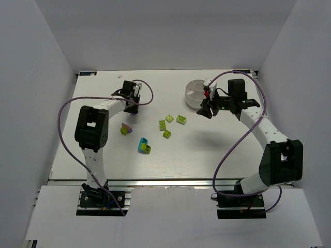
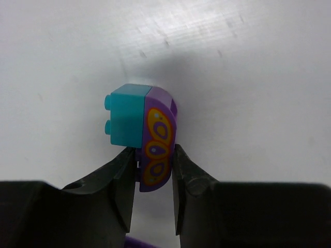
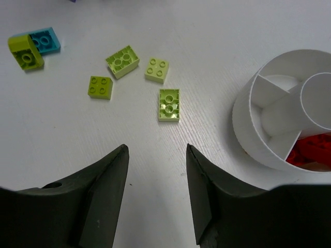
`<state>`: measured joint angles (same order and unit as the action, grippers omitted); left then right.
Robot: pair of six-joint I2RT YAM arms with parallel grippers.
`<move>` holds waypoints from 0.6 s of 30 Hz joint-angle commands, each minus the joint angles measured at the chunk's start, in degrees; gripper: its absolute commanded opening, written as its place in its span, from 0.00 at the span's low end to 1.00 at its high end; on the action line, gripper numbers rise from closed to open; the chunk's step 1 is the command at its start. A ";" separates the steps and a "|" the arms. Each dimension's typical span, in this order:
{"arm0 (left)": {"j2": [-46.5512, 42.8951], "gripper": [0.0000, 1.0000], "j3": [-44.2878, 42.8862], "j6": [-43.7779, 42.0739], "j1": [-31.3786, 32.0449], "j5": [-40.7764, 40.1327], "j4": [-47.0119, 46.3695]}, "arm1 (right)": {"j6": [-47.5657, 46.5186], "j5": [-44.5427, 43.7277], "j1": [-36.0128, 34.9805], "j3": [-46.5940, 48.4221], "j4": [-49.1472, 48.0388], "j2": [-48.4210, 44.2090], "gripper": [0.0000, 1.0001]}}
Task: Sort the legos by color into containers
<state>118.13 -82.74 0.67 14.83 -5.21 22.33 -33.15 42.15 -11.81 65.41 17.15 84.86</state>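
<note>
I should use my right gripper to pull the cyan brick off before I sort each brick by color, because it is joined to the purple brick in my left gripper (image 2: 158,139).
My left gripper (image 1: 131,98), left of centre over the table, is shut on a purple brick with yellow ovals (image 2: 158,147). A cyan brick (image 2: 126,116) is joined to it. My right gripper (image 1: 206,110) is open and empty, just in front of the round white dish (image 1: 192,98). In the right wrist view the dish (image 3: 248,129) holds red bricks (image 3: 313,151) in one wedge. Several lime green bricks (image 3: 123,61) lie loose ahead of the open gripper (image 3: 156,150), the nearest brick (image 3: 169,104) just beyond the fingertips. A cyan and green clump (image 3: 32,47) lies further left.
A purple and green clump (image 1: 125,129) and the cyan and green clump (image 1: 144,145) lie mid-table on the left. The green bricks (image 1: 169,124) cluster at the centre. White walls enclose the table on three sides.
</note>
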 commanded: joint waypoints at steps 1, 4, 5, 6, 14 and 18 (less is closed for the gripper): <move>-11.31 0.11 5.29 0.04 -0.15 11.08 -4.82 | 6.32 2.76 -1.36 3.85 1.04 1.27 0.53; -17.12 0.07 12.23 0.12 -0.15 20.13 -9.22 | 13.52 4.69 -2.77 6.30 2.01 3.46 0.52; -21.40 0.06 14.34 0.12 0.02 22.33 -13.15 | 15.90 5.65 -3.56 7.01 1.84 4.08 0.52; -23.80 0.06 16.54 0.21 0.02 26.70 -15.27 | 18.27 5.84 -4.00 7.89 1.49 4.78 0.52; -41.21 0.06 35.43 7.41 1.95 45.89 -41.89 | 50.58 9.87 -7.43 19.75 -0.61 15.67 0.63; -44.03 0.06 38.70 12.94 5.55 50.21 -47.81 | 62.56 11.72 -8.84 21.16 -8.33 17.09 0.82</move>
<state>75.48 -46.22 8.40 18.28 36.69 -15.94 14.59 49.95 -19.79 83.68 15.31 101.97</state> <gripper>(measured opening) 0.396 0.798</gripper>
